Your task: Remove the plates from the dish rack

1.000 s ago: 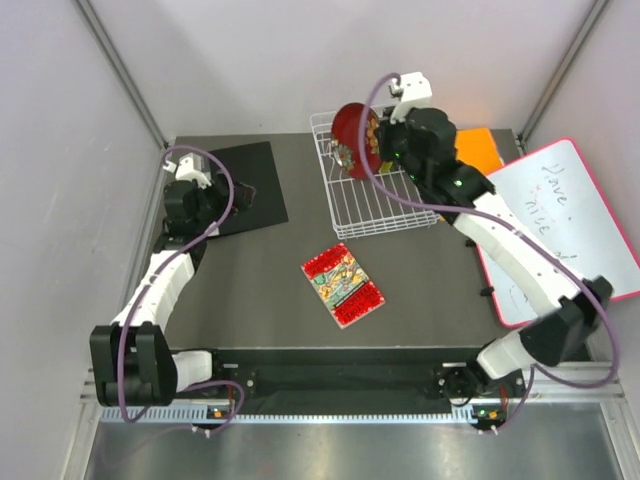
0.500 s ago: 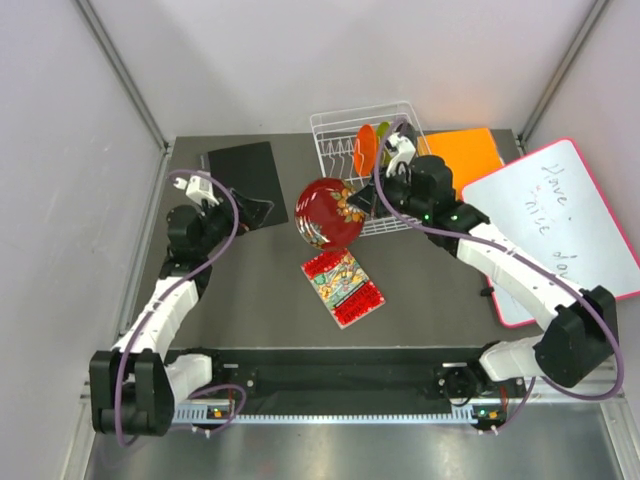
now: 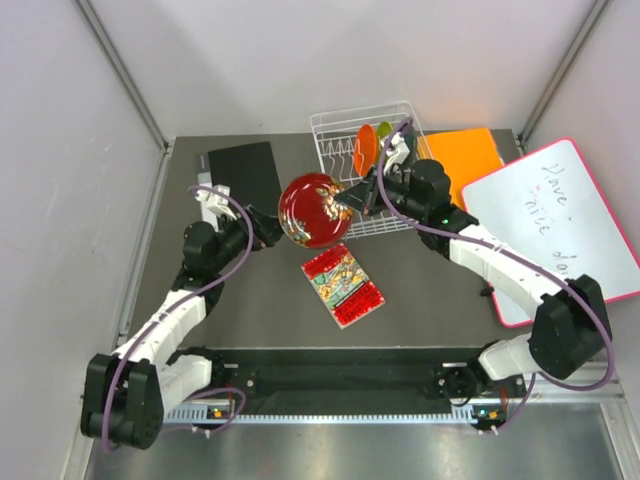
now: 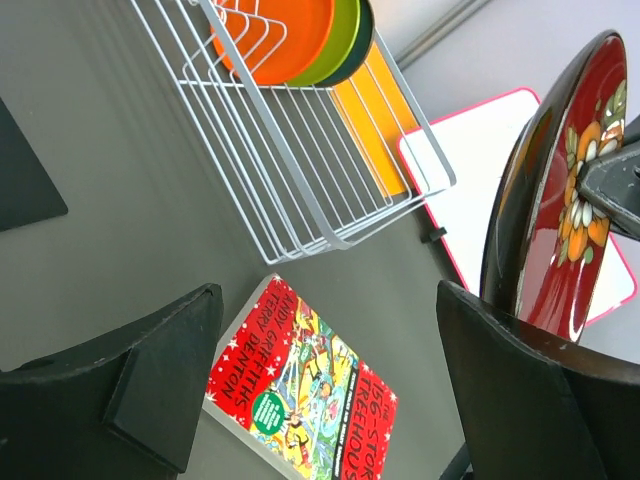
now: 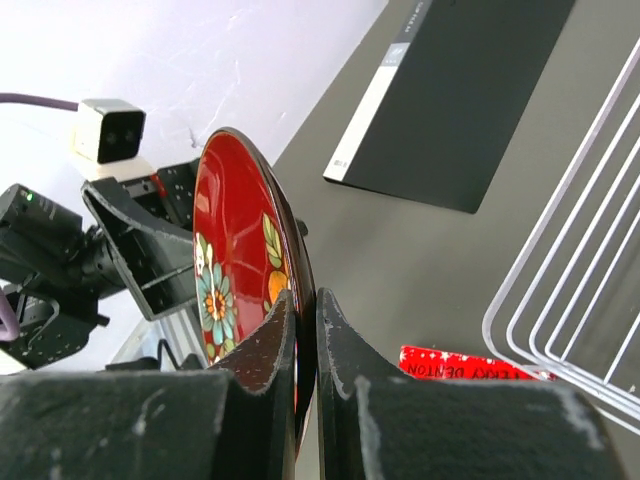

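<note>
The dark red plate's free rim is outside the open fingers of my left gripper. Next, my left gripper grabs that rim before my right gripper opens.
My right gripper is shut on the rim of the dark red plate, holding it roughly flat, face up, above the table, left of the dish rack. The right wrist view has the fingers pinching the flowered red plate. My left gripper is open just left of that plate. From the left wrist, the red plate sits beside the right finger, outside the open gripper. Orange, lime green and dark teal plates stand in the rack.
A red patterned book lies flat below the held plate. A black folder lies at the back left. An orange board and a pink-edged whiteboard lie right of the rack.
The right arm lowered the red plate from above the rack and carried it left over the table. The left arm swung right toward it, jaws open.
</note>
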Tool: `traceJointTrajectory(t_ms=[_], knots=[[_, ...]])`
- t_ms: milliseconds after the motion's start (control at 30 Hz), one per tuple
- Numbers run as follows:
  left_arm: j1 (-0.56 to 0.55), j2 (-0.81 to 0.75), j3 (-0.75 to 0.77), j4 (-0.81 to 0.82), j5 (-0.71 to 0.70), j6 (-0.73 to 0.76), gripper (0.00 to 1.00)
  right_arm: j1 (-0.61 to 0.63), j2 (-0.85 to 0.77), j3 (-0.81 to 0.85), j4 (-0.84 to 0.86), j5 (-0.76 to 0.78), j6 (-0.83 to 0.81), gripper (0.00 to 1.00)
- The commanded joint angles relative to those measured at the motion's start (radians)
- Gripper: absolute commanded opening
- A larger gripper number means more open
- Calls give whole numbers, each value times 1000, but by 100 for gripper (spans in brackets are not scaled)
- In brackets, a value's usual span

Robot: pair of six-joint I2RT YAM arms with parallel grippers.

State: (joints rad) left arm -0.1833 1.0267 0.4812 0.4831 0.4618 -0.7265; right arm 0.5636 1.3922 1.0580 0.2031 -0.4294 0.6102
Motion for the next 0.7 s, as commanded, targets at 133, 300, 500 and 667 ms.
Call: traceJointTrajectory(t_ms=[133, 300, 500, 667], knots=[[-47, -99, 19, -72, -150, 64, 91, -37, -59, -9, 55, 98, -21, 0], [-47, -131, 42, -147, -212, 102, 91, -74, -93, -38, 2, 169, -58, 0], [-50, -120, 33, -103, -178, 75, 91, -76, -56, -56, 47, 126, -47, 0], [-70, -71, 10, -9, -152, 15, 89, -62, -4, -64, 117, 69, 6, 0]])
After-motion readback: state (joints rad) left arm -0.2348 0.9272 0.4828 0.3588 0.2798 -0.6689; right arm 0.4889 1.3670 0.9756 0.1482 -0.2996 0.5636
